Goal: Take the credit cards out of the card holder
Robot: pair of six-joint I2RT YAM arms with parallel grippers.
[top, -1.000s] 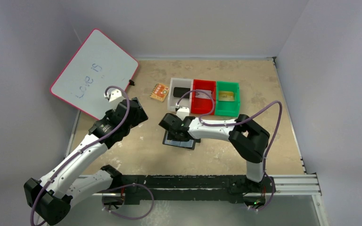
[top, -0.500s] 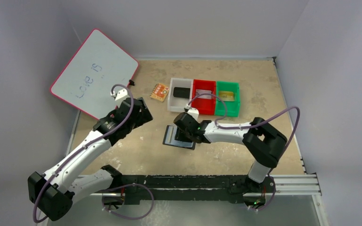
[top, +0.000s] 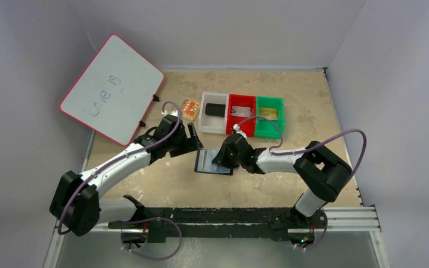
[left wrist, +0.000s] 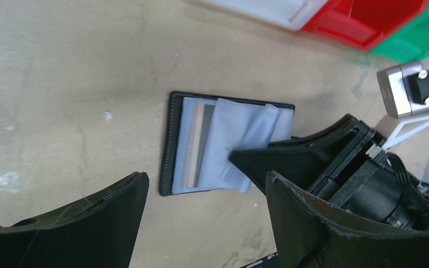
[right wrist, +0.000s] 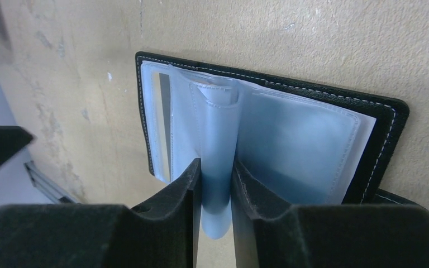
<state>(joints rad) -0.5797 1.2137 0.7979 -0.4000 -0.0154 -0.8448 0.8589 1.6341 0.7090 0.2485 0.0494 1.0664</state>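
Note:
My right gripper should open wide and gather up the pale blue leaf from its edge, because the leaf hangs over the tan piece next to the gripper's pinch.
The card holder lies open on the table, black rim and pale blue-grey faces up. My right gripper is over its right side. In the right wrist view the right gripper is shut on a pale blue inner leaf of the card holder, pinching it upright. My left gripper is open just left of the holder, and in its view the left gripper frames the card holder. A gold-tan credit card lies in the green bin and a silver-grey credit card in the red bin. A tan strip shows in the holder's left pocket.
White bin, red bin and green bin stand in a row behind the holder. A black block sits in the white bin. An orange patterned square lies left of the bins. A whiteboard leans at the back left.
My left arm has swung right and down to the card holder's left side. My right gripper has shifted slightly right, still over the holder.

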